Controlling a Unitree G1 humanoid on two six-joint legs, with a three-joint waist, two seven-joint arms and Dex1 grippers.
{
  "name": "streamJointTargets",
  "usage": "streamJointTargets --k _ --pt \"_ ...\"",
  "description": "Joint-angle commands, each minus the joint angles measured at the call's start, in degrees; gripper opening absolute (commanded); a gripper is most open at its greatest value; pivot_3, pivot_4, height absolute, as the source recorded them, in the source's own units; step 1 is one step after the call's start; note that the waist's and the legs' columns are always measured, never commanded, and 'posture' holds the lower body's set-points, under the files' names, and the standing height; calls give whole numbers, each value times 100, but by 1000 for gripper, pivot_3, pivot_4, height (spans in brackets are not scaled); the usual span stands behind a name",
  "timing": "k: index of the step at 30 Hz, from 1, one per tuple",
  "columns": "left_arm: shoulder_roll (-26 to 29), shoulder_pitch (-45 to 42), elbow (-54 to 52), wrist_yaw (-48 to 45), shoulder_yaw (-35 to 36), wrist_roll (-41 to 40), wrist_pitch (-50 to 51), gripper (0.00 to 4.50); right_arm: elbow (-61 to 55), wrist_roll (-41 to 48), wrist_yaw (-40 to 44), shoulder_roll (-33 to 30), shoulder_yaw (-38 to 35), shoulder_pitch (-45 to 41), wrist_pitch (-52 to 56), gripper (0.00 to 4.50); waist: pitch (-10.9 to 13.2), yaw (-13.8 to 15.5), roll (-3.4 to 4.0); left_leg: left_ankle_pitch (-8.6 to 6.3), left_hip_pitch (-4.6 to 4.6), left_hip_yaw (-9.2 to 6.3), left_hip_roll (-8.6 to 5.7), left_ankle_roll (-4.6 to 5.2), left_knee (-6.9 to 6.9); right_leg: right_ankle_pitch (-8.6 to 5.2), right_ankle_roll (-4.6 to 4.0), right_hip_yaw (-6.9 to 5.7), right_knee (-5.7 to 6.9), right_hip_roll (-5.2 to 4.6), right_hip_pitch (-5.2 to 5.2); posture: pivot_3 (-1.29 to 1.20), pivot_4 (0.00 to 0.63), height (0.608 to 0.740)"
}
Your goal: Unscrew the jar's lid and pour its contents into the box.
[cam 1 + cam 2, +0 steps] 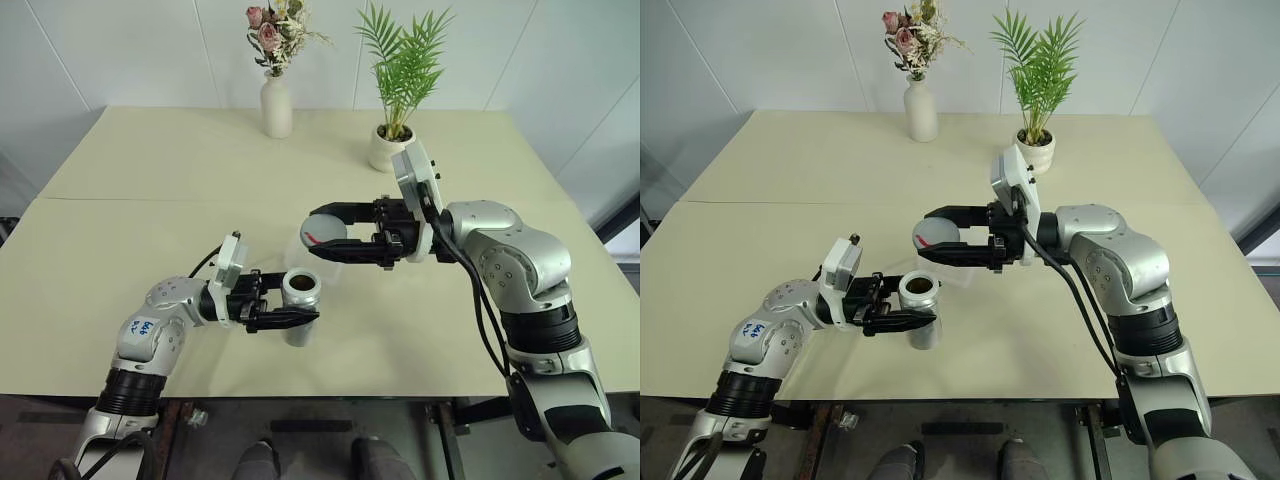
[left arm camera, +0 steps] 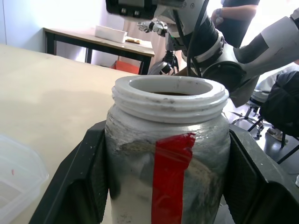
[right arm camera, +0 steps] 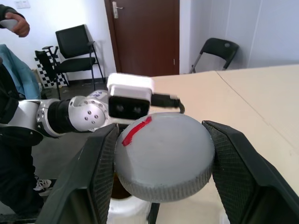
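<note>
I should keep moving my right gripper away from the box, as the lid is free of the jar's opening (image 1: 301, 282), and let go of the lid on the empty tabletop (image 1: 430, 287).
My left gripper (image 1: 300, 302) is shut on the jar (image 1: 301, 310), a small silver jar with a red stripe (image 2: 170, 177) and an open white threaded mouth. It stands upright low over the table's front part. Brownish contents (image 1: 301, 285) show inside the mouth. My right gripper (image 1: 318, 233) is shut on the lid (image 1: 330, 233), a round grey cap with a red mark (image 3: 136, 130). It holds the lid apart from the jar, above and beyond its mouth. The clear box (image 1: 332, 268) lies on the table under the lid, just behind the jar.
A white vase of flowers (image 1: 276, 105) and a white pot with a green plant (image 1: 388, 148) stand at the table's far side. The table's front edge (image 1: 300, 392) runs close below the jar. A person's hand (image 3: 14, 21) and black chairs (image 3: 74, 46) are beyond the table.
</note>
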Motion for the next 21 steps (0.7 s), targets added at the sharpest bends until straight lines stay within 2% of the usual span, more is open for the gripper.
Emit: streamJointTargets --k 1,11,17,21 --pt "-49 -123 -149 65 112 63 -294 2744 -113 -41 -68 -363 -442 185 -199 2567 0 10 0 0 0 0 0 0 0 0 0 0 -2 -1 0 0 150 740" --pt "-109 -244 -22 80 70 97 -502 2744 -20 -416 -463 -1400 -1419 1383 -579 2567 1 10 -1 -2 -2 3 0 1 -5 1 1 2 -19 0 2 0 150 740" --pt "-206 -393 144 76 93 107 -629 2744 211 -623 -959 -1441 -1983 2202 -968 2567 1 7 -1 -2 0 8 0 1 -3 2 4 6 -21 1 3 0 150 740" --pt "-258 -486 257 93 138 145 -784 2744 631 -862 -1273 -1211 -2121 2755 -1453 2567 1 7 -1 -2 1 8 0 1 3 5 9 7 -23 1 11 0 150 740"
